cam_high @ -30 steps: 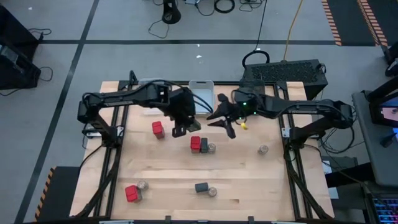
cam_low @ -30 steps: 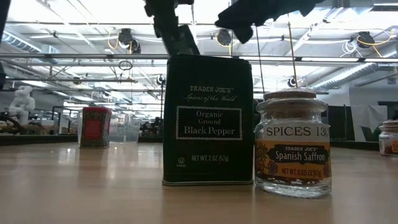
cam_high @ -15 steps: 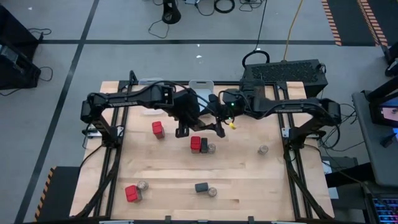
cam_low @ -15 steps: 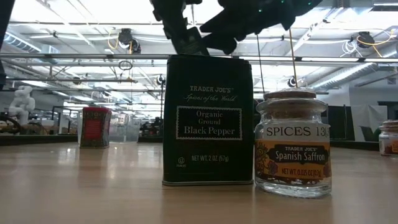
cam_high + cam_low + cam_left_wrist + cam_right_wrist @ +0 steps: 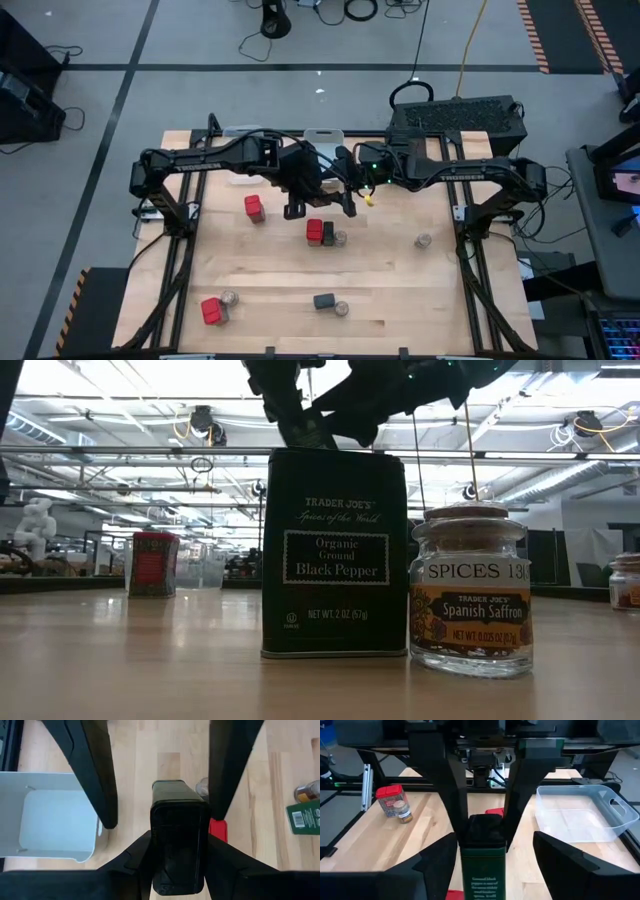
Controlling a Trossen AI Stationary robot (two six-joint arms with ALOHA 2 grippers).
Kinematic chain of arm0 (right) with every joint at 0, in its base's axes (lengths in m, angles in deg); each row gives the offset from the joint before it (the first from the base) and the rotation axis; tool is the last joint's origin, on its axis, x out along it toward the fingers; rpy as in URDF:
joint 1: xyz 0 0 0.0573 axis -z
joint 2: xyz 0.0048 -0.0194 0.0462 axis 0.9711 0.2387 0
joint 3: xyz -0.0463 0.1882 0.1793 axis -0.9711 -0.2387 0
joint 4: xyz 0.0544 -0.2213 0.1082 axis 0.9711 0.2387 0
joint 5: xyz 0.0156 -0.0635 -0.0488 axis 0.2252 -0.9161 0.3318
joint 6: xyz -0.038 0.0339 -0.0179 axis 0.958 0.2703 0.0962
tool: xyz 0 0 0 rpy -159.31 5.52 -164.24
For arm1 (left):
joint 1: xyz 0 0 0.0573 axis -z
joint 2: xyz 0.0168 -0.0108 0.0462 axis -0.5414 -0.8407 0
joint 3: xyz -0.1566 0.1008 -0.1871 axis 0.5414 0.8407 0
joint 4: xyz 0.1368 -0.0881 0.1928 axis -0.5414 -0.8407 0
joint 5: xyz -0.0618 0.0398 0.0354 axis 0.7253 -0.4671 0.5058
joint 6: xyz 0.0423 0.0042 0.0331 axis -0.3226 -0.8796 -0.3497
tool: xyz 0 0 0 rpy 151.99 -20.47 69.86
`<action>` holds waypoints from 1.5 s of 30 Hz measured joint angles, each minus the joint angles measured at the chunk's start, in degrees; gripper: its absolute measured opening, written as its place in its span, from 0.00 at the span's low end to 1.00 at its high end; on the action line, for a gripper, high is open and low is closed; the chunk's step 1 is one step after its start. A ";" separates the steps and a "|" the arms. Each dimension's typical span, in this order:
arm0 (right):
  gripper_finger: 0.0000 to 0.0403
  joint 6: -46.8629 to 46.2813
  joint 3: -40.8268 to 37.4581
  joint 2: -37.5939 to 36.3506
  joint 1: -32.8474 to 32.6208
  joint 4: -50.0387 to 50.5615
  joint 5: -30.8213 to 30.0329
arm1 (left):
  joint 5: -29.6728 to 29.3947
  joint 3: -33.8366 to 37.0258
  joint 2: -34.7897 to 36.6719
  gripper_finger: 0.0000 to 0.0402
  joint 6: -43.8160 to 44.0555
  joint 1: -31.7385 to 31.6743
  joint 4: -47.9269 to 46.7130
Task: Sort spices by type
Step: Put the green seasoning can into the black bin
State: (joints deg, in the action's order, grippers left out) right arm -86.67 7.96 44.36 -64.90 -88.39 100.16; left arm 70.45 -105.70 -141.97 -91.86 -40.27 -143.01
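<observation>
Next, my right gripper takes the tin's lower end (image 5: 483, 872), because my left gripper holds the pepper tin (image 5: 484, 837) but the dark bin is on my right gripper's side.
My left gripper (image 5: 297, 207) is shut on a dark green pepper tin (image 5: 482, 855) and holds it in the air over the middle of the table. My right gripper (image 5: 492, 840) has come in from the table's right and is open. Its fingers (image 5: 95, 775) stand on either side of the tin's lower part; I cannot tell whether they touch it. Under the tin, a red block (image 5: 315, 231), a dark block (image 5: 328, 234) and a small jar (image 5: 341, 238) stand together on the table. Other spices are spread out: a red block (image 5: 254, 208), a jar (image 5: 423, 241), and a dark tin (image 5: 335, 550) beside a saffron jar (image 5: 470, 590) near the front edge. My left gripper pinches the tin's upper end (image 5: 482, 822) between its two fingers (image 5: 132, 857), one on each of two opposite sides. The fingers slant down from above and lie along the tin. The tin hangs below them, lifted clear of the table, its free end pointing down.
A clear plastic bin (image 5: 323, 140) stands at the far edge, just behind both grippers, with another bin (image 5: 240, 132) to its left. A red block (image 5: 211, 311) and a jar (image 5: 229, 298) stand at the near left corner. Bare wood lies to the right of the middle.
My right gripper has moved toward the table's left and a little down, up to the tin held by my left gripper, and its fingers now stand on either side of the tin. The tin has stayed in the air.
</observation>
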 joint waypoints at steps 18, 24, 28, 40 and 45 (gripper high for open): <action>0.37 2.33 0.00 0.01 -0.11 0.30 -3.23 | -1.50 0.02 0.00 0.34 0.23 -0.11 1.33; 0.23 3.33 0.00 -0.01 -0.10 0.30 -3.46 | -2.96 0.04 0.00 0.37 0.15 -0.01 1.31; 0.23 3.15 0.00 -0.01 -0.05 0.29 -3.95 | -3.19 0.07 0.00 0.44 0.00 -0.01 2.44; 0.23 5.47 -0.02 -5.74 4.80 7.21 -3.76 | -10.51 0.00 2.90 0.66 -1.90 0.11 0.56; 0.23 6.98 -0.04 -8.84 10.55 16.21 -4.45 | -15.59 0.06 7.46 0.67 -1.74 -0.77 -1.89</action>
State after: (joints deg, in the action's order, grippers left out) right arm -79.69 7.92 35.52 -54.36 -72.18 95.71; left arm 54.86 -105.64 -134.51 -93.60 -41.04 -144.90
